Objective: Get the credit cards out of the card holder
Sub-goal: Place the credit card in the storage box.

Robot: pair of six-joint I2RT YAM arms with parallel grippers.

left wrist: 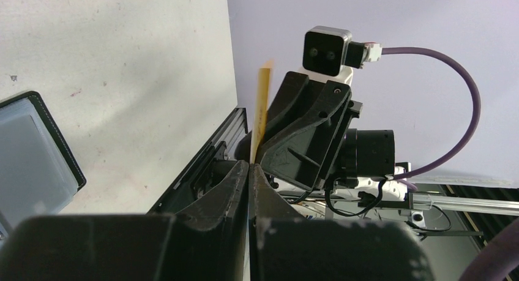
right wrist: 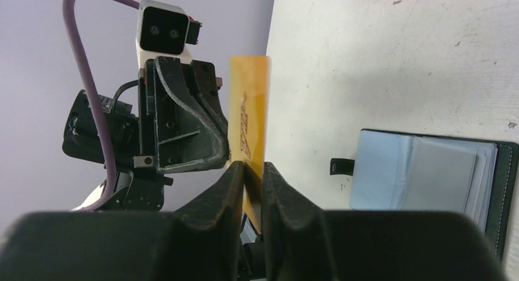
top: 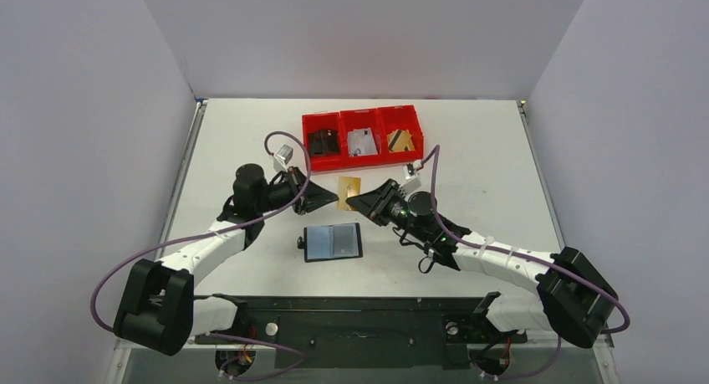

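My left gripper is pinching the gold card while the gold cards' bin (top: 401,140) stands on my right gripper's side. Next, my right gripper takes the card there.
The black card holder (top: 333,242) lies open and flat on the table, clear sleeves up, and also shows in the left wrist view (left wrist: 30,158) and the right wrist view (right wrist: 428,177). A gold credit card (top: 349,190) hangs in the air between both arms, behind the holder. My left gripper (top: 333,197) is shut on its edge (left wrist: 264,103). My right gripper (top: 356,202) straddles the same card (right wrist: 250,109), jaws a narrow gap apart, the card slanted between them. In the wrist views the left gripper (left wrist: 250,164) and the right gripper (right wrist: 254,168) face each other.
Three joined red bins (top: 363,114) stand at the back: black cards (top: 324,141) in the left, white-grey cards (top: 363,141) in the middle, gold cards (top: 401,140) in the right. White walls close the table on three sides.
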